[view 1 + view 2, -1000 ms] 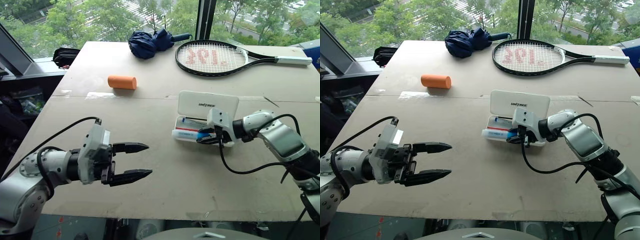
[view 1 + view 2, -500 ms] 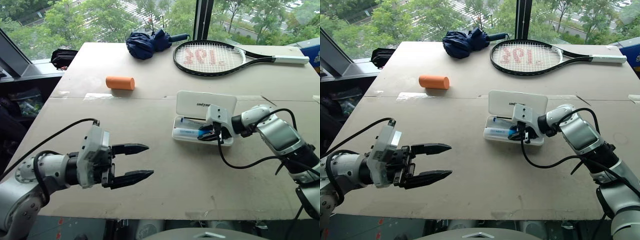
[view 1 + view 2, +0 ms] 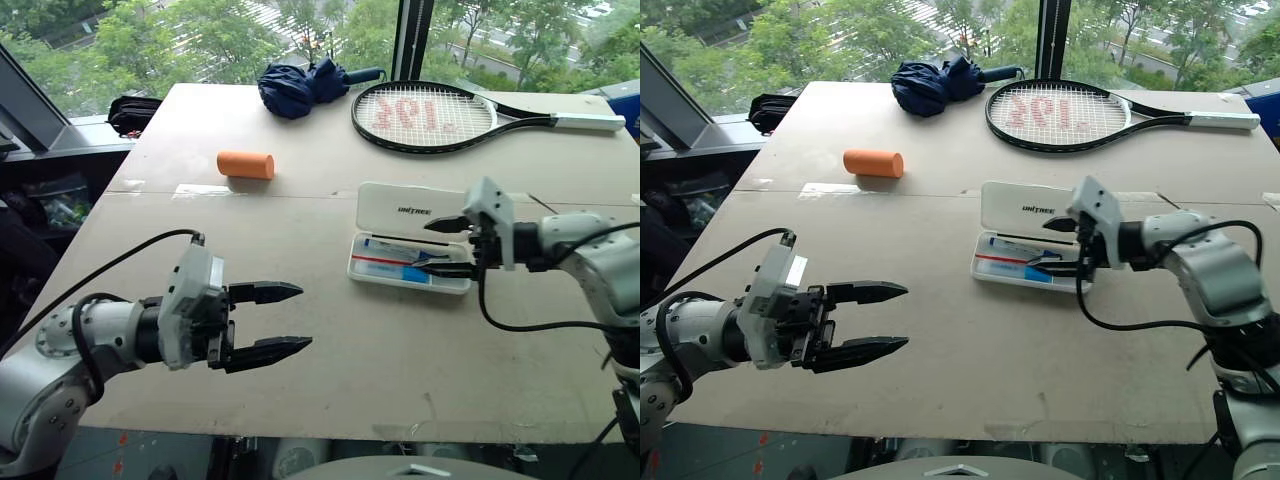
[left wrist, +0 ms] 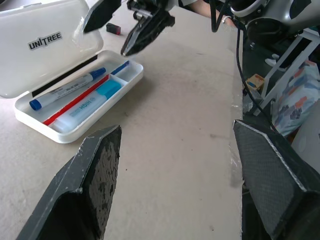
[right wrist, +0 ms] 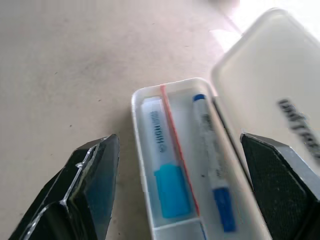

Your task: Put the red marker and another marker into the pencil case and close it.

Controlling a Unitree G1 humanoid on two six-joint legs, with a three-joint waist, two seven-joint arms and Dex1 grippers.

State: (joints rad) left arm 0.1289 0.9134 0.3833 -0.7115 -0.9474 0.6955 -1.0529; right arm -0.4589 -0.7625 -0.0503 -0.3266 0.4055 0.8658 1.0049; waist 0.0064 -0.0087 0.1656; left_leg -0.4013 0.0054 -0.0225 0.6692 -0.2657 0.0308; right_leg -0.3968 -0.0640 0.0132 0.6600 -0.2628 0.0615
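The small black and red block (image 4: pixel 113 28) lies free beside the pencil case, so the robot's right gripper should keep going toward the block and close around it.
The white pencil case (image 3: pixel 362 270) lies open in the middle of the table, its lid (image 3: pixel 415 208) standing up behind it. Inside lie a white marker with blue ends (image 4: pixel 65 92) and a light-blue marker (image 4: pixel 85 107). A thin red stripe (image 5: pixel 177 145) runs between them. The red marker is out of view. My right gripper (image 3: pixel 430 247) hovers open just above the case's right end, with nothing between its fingers. My left gripper (image 3: pixel 305 317) hangs open and empty over the near left of the table, well away from the case.
An orange cylinder (image 3: pixel 245 165) lies at the back left. A tennis racket (image 3: pixel 430 115) and a folded blue umbrella (image 3: pixel 300 85) sit at the far edge. A black bag (image 3: pixel 135 112) rests beyond the table's left corner.
My right gripper has opened, let go of the light-blue marker and lifted up and to the right off the case. The marker now lies in the case. The left arm has kept still.
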